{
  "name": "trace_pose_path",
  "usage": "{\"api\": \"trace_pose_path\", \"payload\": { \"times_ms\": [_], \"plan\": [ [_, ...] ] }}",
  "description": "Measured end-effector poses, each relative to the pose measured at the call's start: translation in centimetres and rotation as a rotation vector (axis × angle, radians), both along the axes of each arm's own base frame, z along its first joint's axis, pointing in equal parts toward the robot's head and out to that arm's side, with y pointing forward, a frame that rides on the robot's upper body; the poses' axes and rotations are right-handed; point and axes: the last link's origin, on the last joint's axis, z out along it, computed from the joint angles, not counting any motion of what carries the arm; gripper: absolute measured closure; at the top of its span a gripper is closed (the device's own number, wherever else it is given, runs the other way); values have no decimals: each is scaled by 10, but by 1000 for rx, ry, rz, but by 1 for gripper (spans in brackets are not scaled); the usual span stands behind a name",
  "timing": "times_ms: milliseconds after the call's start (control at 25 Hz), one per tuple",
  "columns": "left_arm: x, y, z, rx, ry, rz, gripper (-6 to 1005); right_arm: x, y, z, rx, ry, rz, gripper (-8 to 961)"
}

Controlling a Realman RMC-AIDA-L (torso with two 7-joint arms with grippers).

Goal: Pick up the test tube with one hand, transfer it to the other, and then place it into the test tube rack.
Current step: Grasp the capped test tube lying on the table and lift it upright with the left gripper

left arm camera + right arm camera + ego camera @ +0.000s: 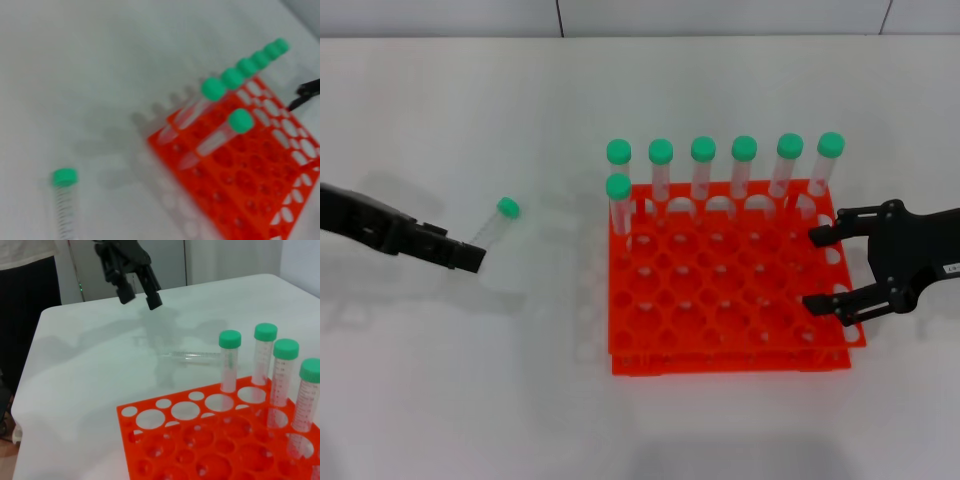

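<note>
The lying test tube's green cap faces away from the open fingers of my left gripper, so I keep bringing them down until they close around its bottom end.
The test tube lies on the white table left of the rack, its green cap pointing away from me; it also shows in the left wrist view and the right wrist view. My left gripper hovers at the tube's bottom end, open and holding nothing; the right wrist view shows its two fingers spread above the table. The orange-red test tube rack stands at centre right. My right gripper is open over the rack's right edge, empty.
Several green-capped tubes stand in the rack's back row, and one more in the second row at the left. A person in dark clothes stands beyond the table's edge.
</note>
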Motion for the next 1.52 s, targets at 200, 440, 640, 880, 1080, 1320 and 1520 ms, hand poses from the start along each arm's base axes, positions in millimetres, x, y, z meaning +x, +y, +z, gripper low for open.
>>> {"api": "trace_pose_path", "payload": {
  "times_ms": [200, 440, 640, 880, 1080, 1320, 1520],
  "plan": [
    [2, 14, 2, 2, 137, 69, 181, -3, 1, -2, -5, 1, 7, 113],
    [3, 23, -1, 21, 239, 108, 182, -4, 1, -4, -10, -1, 10, 113],
    [1, 27, -7, 25, 323, 120, 183, -5, 0, -5, -14, 1, 11, 113],
    [-2, 32, -18, 42, 360, 118, 184, -6, 0, -7, -19, 2, 16, 113],
    [-8, 35, -31, 34, 380, 123, 185, -7, 0, -8, -20, 1, 18, 113],
    [-12, 40, -47, 23, 409, 113, 186, -10, 1, -11, -27, 1, 23, 113],
    [-16, 43, -57, 8, 421, 118, 186, -10, 1, -12, -31, 5, 19, 114]
  ]
}}
